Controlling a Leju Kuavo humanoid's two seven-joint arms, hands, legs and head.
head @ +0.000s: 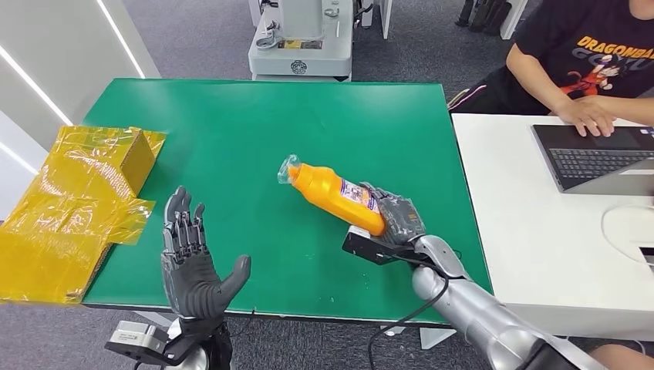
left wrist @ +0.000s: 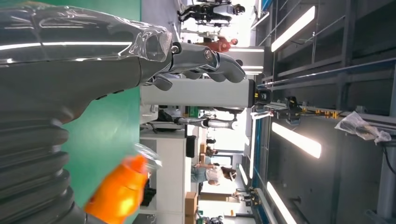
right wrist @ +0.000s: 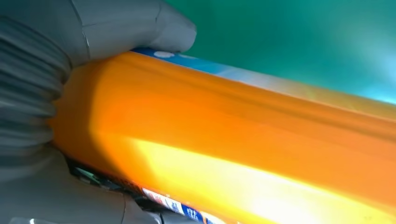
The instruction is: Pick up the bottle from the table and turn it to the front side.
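The orange bottle (head: pixel 327 190) will show a hidden front label with big letters when the robot turns it, because small crowded print covers the upturned label (head: pixel 359 195).
An orange bottle (head: pixel 336 195) with a clear wrapped cap and a blue-and-white label lies tilted over the green table (head: pixel 247 131), cap pointing to the far left. My right hand (head: pixel 397 218) grips its base end. In the right wrist view the bottle's orange body (right wrist: pixel 243 144) runs across the picture, with the thumb (right wrist: pixel 140 23) pressed on its label side. My left hand (head: pixel 193 266) is raised at the table's near left edge, palm facing right, fingers spread and pointing up, holding nothing. In the left wrist view the left hand's fingers (left wrist: pixel 205 60) stretch out, and the bottle (left wrist: pixel 119 191) shows blurred beyond them.
A cardboard box wrapped in yellow tape lies at the table's left edge. A white desk (head: pixel 532 254) adjoins the right side, with a laptop (head: pixel 598 154) and a seated person's hand (head: pixel 590 116) on it. A grey machine base (head: pixel 301 46) stands beyond the table.
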